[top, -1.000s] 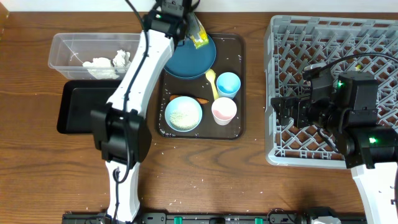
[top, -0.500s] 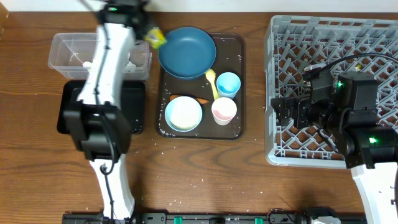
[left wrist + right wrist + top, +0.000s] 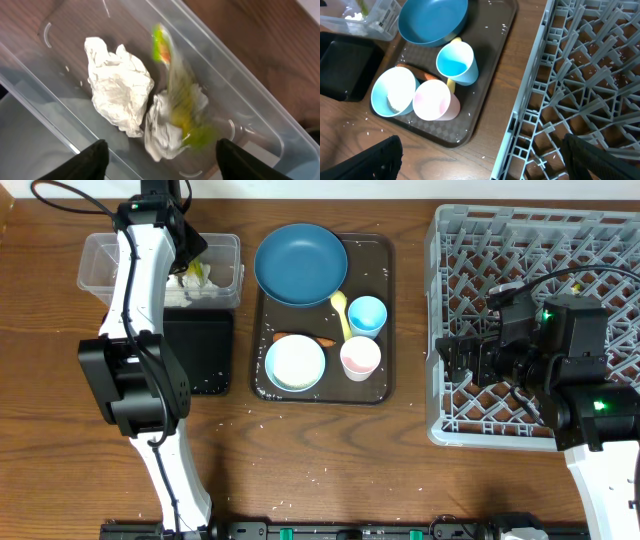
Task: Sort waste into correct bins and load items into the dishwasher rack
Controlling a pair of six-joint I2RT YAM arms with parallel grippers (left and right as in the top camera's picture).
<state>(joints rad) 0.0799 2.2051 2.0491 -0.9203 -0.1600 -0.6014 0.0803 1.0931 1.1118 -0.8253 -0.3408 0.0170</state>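
Observation:
The yellow-green wrapper (image 3: 184,97) is clear of both fingers over the tub, so the robot's left gripper should go on to the pink cup's open rim (image 3: 358,358) and close there.
My left gripper (image 3: 162,162) hangs open over the clear tub (image 3: 100,255) at the back left. The yellow-green wrapper (image 3: 177,95) is a blur below the jaws, free of both fingers, over the crumpled tissue (image 3: 120,85) inside the tub. The overhead view places this gripper (image 3: 192,265) near the tub's middle. The black tray (image 3: 195,350) lies just in front of the tub. My right gripper (image 3: 485,165) stands open and empty at the left edge of the grey rack (image 3: 540,310). The blue plate (image 3: 300,263), white bowl (image 3: 295,363), light blue cup (image 3: 367,315), pink cup (image 3: 360,358), yellow spoon (image 3: 341,310) and carrot (image 3: 320,340) are on the brown serving tray (image 3: 385,300).
Loose rice grains (image 3: 350,125) are scattered on the wooden table in front of the trays, and some lie in the white bowl (image 3: 395,92). The left arm stretches from the front edge up past the black tray to the tub.
The left arm swung from above the blue plate leftward to the clear tub with the wrapper. Its jaws then opened and the wrapper dropped free. The right arm has not moved.

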